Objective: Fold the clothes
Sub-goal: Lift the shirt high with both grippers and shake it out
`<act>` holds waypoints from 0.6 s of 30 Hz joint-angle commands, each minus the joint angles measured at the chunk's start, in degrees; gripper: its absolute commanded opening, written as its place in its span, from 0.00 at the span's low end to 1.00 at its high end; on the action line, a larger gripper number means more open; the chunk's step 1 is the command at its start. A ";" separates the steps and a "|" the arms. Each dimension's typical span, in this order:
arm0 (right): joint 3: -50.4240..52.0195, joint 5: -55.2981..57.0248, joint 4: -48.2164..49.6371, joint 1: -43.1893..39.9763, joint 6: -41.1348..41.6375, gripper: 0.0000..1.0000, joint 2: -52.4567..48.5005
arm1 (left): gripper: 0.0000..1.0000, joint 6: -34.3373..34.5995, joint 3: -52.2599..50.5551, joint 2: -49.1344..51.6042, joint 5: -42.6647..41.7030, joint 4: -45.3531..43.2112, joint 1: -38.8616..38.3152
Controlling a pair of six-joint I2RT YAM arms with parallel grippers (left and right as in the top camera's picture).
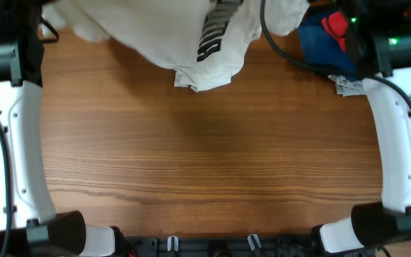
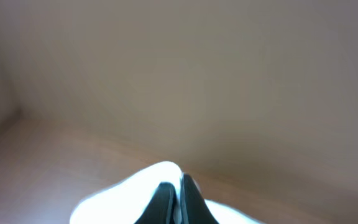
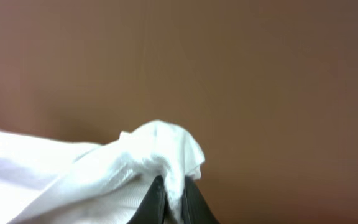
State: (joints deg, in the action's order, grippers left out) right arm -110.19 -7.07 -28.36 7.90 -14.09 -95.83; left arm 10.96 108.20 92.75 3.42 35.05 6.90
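Note:
The white T-shirt's loose end (image 1: pixel 207 74) hangs toward the robot, so the robot's left gripper and right gripper should swing it away, then move back while letting it down.
The white T-shirt (image 1: pixel 170 32) hangs bunched along the far edge of the table in the overhead view, with black lettering showing on one fold. My left gripper (image 2: pixel 178 186) is shut on a fold of the white T-shirt (image 2: pixel 123 196). My right gripper (image 3: pixel 174 186) is shut on another bunch of the white T-shirt (image 3: pixel 104 168). Both grippers are lifted and their fingertips are out of the overhead view's top edge.
A navy blue garment with a red one on it (image 1: pixel 323 32) lies at the far right next to the right arm. A grey patterned scrap (image 1: pixel 348 86) lies beside it. A black cable (image 1: pixel 291 53) runs past the shirt. The wooden table (image 1: pixel 205 157) spreads below.

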 commanded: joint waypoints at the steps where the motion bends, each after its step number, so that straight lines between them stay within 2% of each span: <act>1: -0.48 2.89 -3.45 -2.36 -0.70 0.04 -2.97 | 0.04 -1.60 -0.20 2.67 4.15 5.22 2.80; 6: -0.59 2.91 -6.16 -2.36 0.83 0.04 2.71 | 0.04 -1.57 -0.17 -2.32 4.15 5.99 3.10; 13: -0.59 2.69 -15.23 -2.34 2.64 0.04 18.62 | 0.04 -1.57 -0.17 -18.12 4.11 10.14 3.06; 18: -0.59 2.73 -17.81 -2.36 2.40 0.04 29.68 | 0.04 -1.57 -0.17 -29.00 4.11 10.95 3.08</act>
State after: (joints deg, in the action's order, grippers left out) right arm -110.04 -8.34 -45.39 7.60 -12.03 -70.57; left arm 10.74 107.70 67.81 3.14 45.76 8.12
